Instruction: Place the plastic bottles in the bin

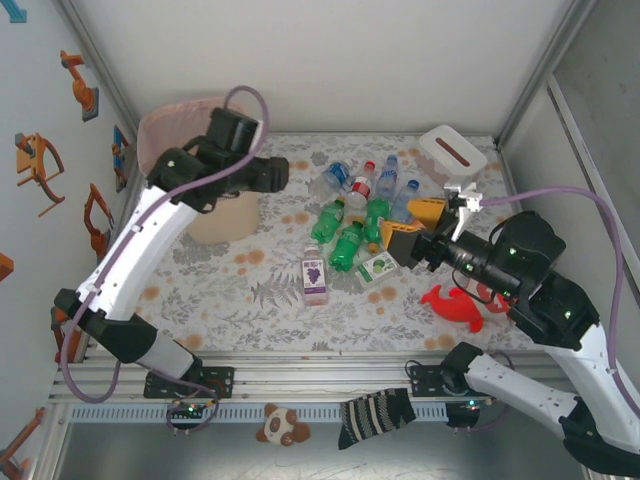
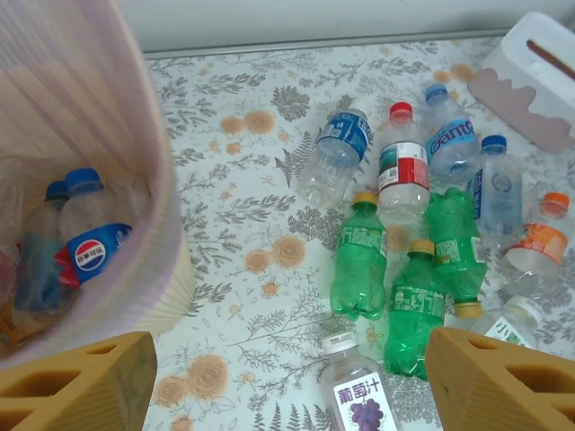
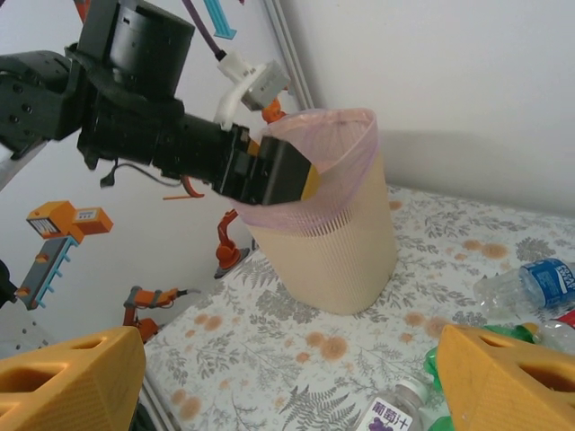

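My left gripper should keep moving down toward the purple grape-label bottle [image 1: 315, 283], which lies free of the green bottles, until both fingers are on either side of the grape label [image 1: 313, 272].
The cream bin [image 1: 172, 138] with its pink liner stands at the far left. Plastic bottles [image 2: 85, 253] lie inside it. My left gripper [image 1: 277, 174] hangs just right of the bin's rim, open and holding nothing [image 2: 287, 388]. Several plastic bottles [image 1: 352, 215], clear, green and red-labelled, lie in a cluster mid-table. A purple grape-label bottle [image 1: 315, 275] lies a little nearer, apart from them. My right gripper [image 1: 412, 226] is at the cluster's right edge, open with nothing between its orange fingers [image 3: 503, 377]. It faces the bin [image 3: 332, 242] and the left gripper [image 3: 287, 175].
A white tissue box [image 1: 452, 152] stands at the back right. On the table's right side, near my right arm, lies a red toy figure [image 1: 455, 305]. Bare flowered tablecloth [image 1: 240, 290] stretches between the bin and the bottles. Metal frame posts and walls close in the sides.
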Tool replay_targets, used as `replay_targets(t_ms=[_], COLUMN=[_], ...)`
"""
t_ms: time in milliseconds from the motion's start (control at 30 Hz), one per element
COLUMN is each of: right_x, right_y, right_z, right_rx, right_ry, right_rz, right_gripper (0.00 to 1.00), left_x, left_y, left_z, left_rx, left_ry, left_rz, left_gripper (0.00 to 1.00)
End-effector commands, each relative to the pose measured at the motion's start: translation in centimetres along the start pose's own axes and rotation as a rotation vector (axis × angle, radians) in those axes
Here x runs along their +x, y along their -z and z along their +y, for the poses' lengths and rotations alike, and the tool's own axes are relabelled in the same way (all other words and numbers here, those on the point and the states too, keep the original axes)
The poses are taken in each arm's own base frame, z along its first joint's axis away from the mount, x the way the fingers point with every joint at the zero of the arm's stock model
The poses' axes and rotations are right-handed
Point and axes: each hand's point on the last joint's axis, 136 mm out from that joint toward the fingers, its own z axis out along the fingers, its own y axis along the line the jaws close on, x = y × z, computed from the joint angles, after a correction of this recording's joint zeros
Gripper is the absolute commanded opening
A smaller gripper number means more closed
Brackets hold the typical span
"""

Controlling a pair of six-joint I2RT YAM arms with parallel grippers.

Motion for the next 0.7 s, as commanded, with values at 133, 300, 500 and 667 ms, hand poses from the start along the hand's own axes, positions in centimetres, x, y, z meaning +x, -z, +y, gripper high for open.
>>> replay_targets(t_ms=[133, 300, 500, 667], right_x=[0.3, 0.5, 0.6, 0.8], right_y=[0.8, 0.9, 0.5, 0.1], right_z=[-0.8, -0.9, -0.9, -0.8], right_rx=[0.042, 0.047, 0.043, 0.034], right_ry=[-0.007, -0.007, -0.012, -0.018], right_rz=[-0.019, -0.014, -0.009, 0.004], right_gripper=[0.84, 0.84, 0.84, 0.84], left_x=[5.0, 9.8, 14.6, 18.3], left_y=[-3.5, -6.3, -9.2, -11.4], left_z=[-1.7, -3.2, -5.7, -7.4], left_rx=[-0.134, -0.165, -0.165, -0.147], left_ry=[0.089, 0.158, 0.198, 0.223], left_rz=[0.047, 0.139, 0.230, 0.319], left_gripper=[0.78, 0.78, 0.80, 0.82])
